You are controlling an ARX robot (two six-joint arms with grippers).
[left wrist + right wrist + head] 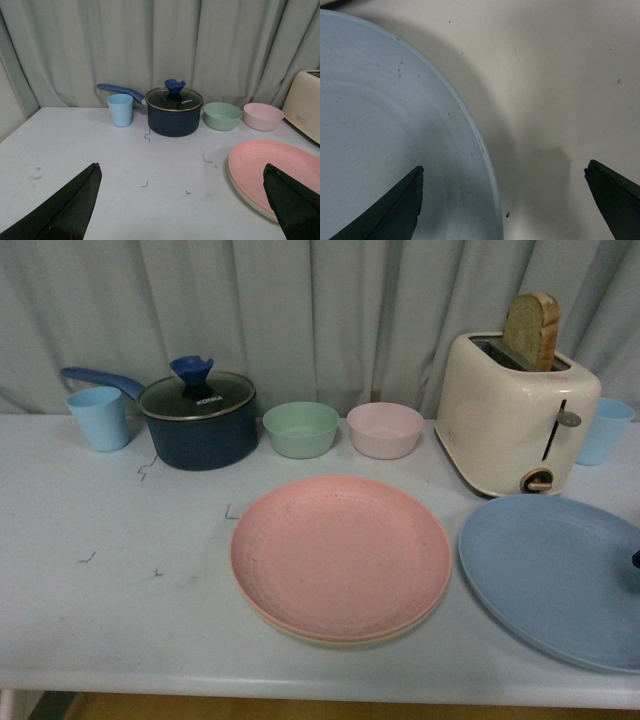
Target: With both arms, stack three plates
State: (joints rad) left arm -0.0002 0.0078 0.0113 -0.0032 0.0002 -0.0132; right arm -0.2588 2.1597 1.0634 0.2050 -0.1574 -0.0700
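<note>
The blue plate (pixel 560 580) looks about as wide as the pink plate (pixel 341 558), so I expect it to hide the pink plate's top when the robot carries it over and lowers it.
The pink plate (pixel 340 553) lies on the beige plate (pixel 330 637) at the table's middle front; only the beige rim shows beneath it. The light blue plate (pixel 555 575) lies alone to their right, in front of the toaster. My right gripper (pixel 504 172) is open, low over the blue plate's rim (pixel 485 150), one finger over the plate and one over bare table; a small dark tip of it shows in the front view (pixel 635 558). My left gripper (pixel 182 172) is open and empty above the table, left of the pink plate (pixel 272 167), one fingertip (pixel 287 195) overlapping it.
A dark blue pot (pixel 198 420) with glass lid, a light blue cup (pixel 100 418), a green bowl (pixel 301 429) and a pink bowl (pixel 385 430) stand along the back. A cream toaster (pixel 515 425) with bread and another blue cup (pixel 605 430) stand back right.
</note>
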